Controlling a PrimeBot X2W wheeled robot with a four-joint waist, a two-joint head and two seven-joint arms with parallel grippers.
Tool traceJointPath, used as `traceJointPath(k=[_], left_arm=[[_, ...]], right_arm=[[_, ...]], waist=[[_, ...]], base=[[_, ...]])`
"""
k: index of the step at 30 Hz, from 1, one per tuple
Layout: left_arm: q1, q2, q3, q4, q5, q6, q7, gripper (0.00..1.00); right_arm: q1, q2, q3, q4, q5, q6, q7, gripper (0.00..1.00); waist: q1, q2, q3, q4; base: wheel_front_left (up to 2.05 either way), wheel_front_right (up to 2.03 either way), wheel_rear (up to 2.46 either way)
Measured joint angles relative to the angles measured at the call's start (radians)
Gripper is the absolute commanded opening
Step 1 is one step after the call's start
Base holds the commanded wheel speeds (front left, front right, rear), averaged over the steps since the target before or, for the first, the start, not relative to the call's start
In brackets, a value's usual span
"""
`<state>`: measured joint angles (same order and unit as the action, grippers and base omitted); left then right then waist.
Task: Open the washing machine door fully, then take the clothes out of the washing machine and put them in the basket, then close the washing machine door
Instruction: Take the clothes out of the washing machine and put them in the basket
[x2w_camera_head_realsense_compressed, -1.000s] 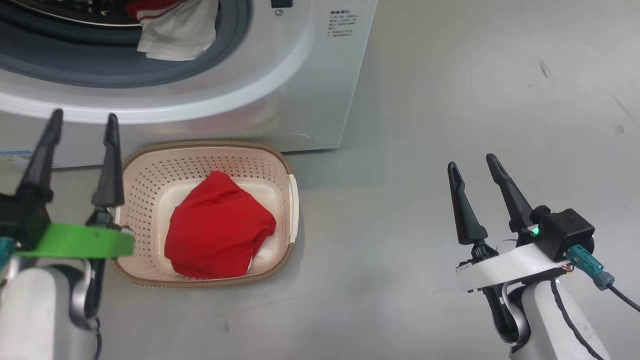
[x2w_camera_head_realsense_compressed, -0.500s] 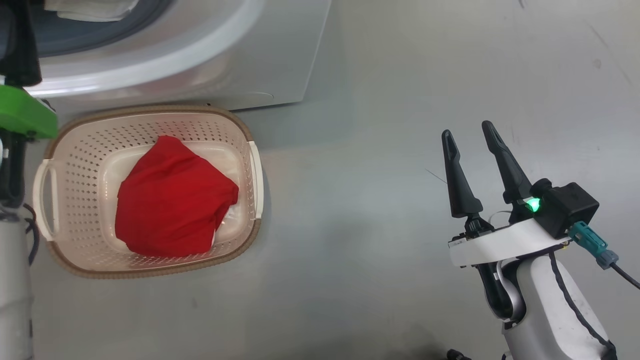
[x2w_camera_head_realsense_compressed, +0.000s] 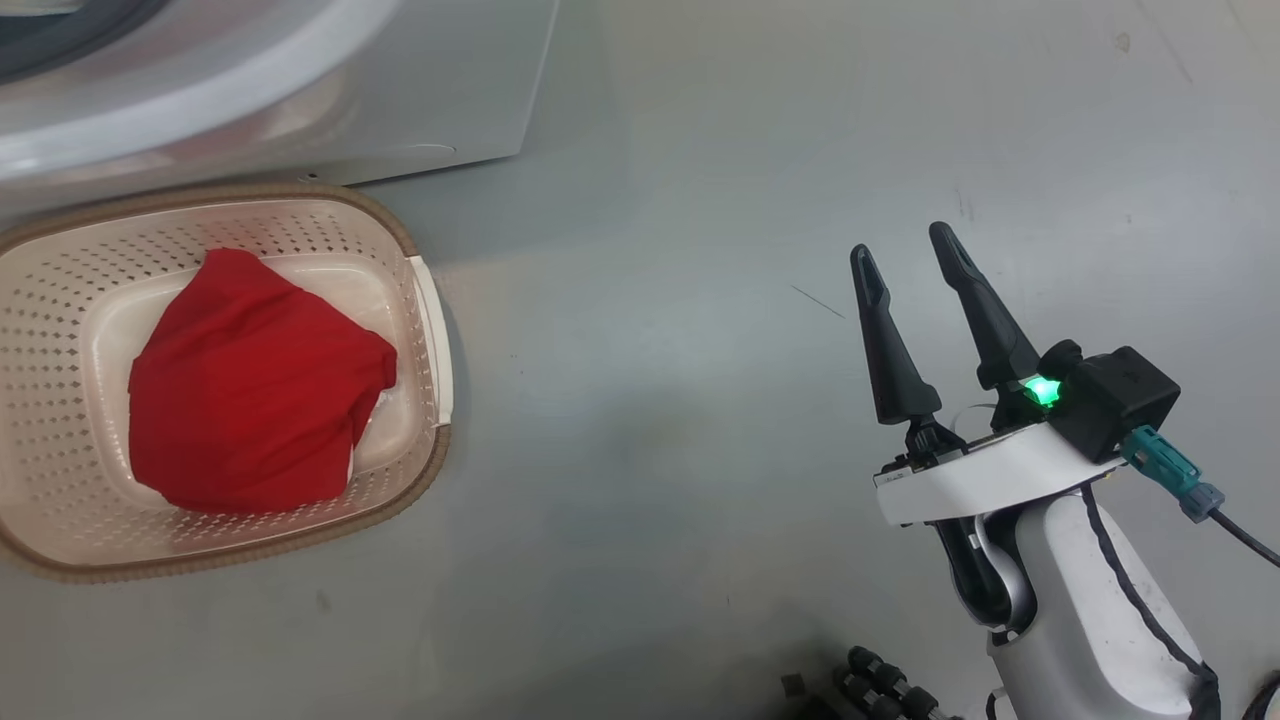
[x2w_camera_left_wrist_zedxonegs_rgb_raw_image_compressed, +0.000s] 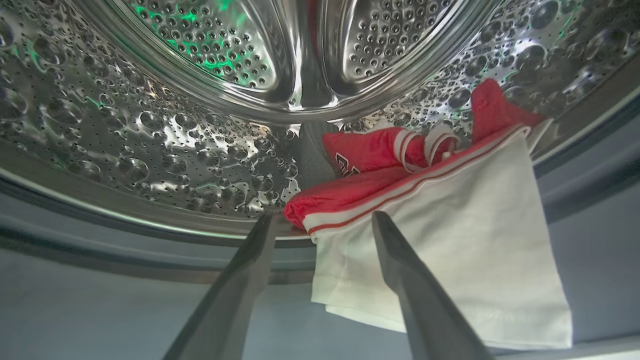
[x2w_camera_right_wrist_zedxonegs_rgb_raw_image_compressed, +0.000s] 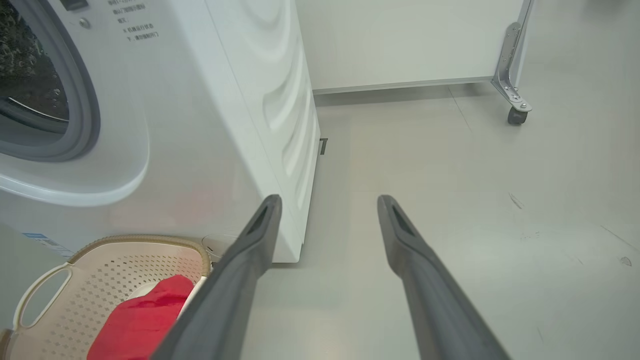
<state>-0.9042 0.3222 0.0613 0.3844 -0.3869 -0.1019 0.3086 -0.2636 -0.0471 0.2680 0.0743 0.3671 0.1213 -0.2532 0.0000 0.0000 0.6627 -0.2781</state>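
Note:
My gripper will bring the red garment (x2w_camera_left_wrist_zedxonegs_rgb_raw_image_compressed: 358, 187) out whole when I pull, since the white part in front of it is joined to it along striped trim (x2w_camera_left_wrist_zedxonegs_rgb_raw_image_compressed: 420, 178).
The white washing machine (x2w_camera_head_realsense_compressed: 300, 110) stands at the top left of the head view, its front (x2w_camera_right_wrist_zedxonegs_rgb_raw_image_compressed: 240, 125) filling the left of the right wrist view. The cream basket (x2w_camera_head_realsense_compressed: 425, 330) sits before it with a red garment (x2w_camera_head_realsense_compressed: 250, 385) inside; basket (x2w_camera_right_wrist_zedxonegs_rgb_raw_image_compressed: 100, 260) and garment (x2w_camera_right_wrist_zedxonegs_rgb_raw_image_compressed: 140, 320) also appear low in the right wrist view. My left gripper (x2w_camera_left_wrist_zedxonegs_rgb_raw_image_compressed: 322, 217) is open at the drum mouth, its fingers either side of the edge of a white piece (x2w_camera_left_wrist_zedxonegs_rgb_raw_image_compressed: 450, 250) draped over the grey gasket (x2w_camera_left_wrist_zedxonegs_rgb_raw_image_compressed: 150, 245), with a red white-trimmed garment (x2w_camera_left_wrist_zedxonegs_rgb_raw_image_compressed: 370, 155) behind. My right gripper (x2w_camera_head_realsense_compressed: 910, 245) hangs open over bare floor. The door is out of view.
The shiny steel drum (x2w_camera_left_wrist_zedxonegs_rgb_raw_image_compressed: 150, 125) lies beyond the clothes. A white panel on a castor (x2w_camera_right_wrist_zedxonegs_rgb_raw_image_compressed: 515, 112) stands at the far right of the room. Grey floor (x2w_camera_head_realsense_compressed: 650, 350) spreads between basket and right arm. Dark parts of my base (x2w_camera_head_realsense_compressed: 880, 685) show at the bottom.
The head camera has swung right and down, so washing machine and basket slid left. My left gripper has left the head view, lowering toward the drum opening. The right arm barely moved.

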Motion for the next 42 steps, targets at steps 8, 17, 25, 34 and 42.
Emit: traceJointPath(k=[8, 17, 25, 34, 42], left_arm=[[-0.07, 0.043, 0.002, 0.097, 0.009, 0.011, 0.071, 1.0], [-0.147, 0.05, -0.004, 0.186, 0.01, 0.019, 0.133, 1.0], [-0.202, 0.077, -0.017, 0.238, 0.032, 0.026, 0.133, 1.0], [-0.249, 0.075, -0.097, 0.263, 0.072, 0.016, 0.121, 1.0], [-0.265, 0.053, -0.101, 0.305, 0.07, 0.007, 0.077, 1.0]], right_arm=[[-0.016, 0.002, 0.005, -0.006, 0.003, -0.004, 0.0, 1.0], [-0.023, 0.002, 0.011, -0.02, 0.014, -0.011, 0.0, 1.0], [-0.037, 0.003, 0.01, -0.032, 0.02, -0.02, 0.0, 1.0], [-0.046, 0.003, 0.019, -0.035, 0.021, -0.027, 0.0, 1.0], [-0.058, 0.003, 0.019, -0.035, 0.029, -0.032, 0.0, 1.0]], waist=[[0.0, 0.0, 0.038, -0.043], [0.0, 0.0, 0.078, -0.068], [0.0, 0.0, 0.096, -0.076], [0.0, 0.0, 0.103, -0.077], [0.0, 0.0, 0.092, -0.077]], base=[[0.0, 0.0, 0.0], [0.0, 0.0, 0.0], [0.0, 0.0, 0.0], [0.0, 0.0, 0.0], [0.0, 0.0, 0.0]])
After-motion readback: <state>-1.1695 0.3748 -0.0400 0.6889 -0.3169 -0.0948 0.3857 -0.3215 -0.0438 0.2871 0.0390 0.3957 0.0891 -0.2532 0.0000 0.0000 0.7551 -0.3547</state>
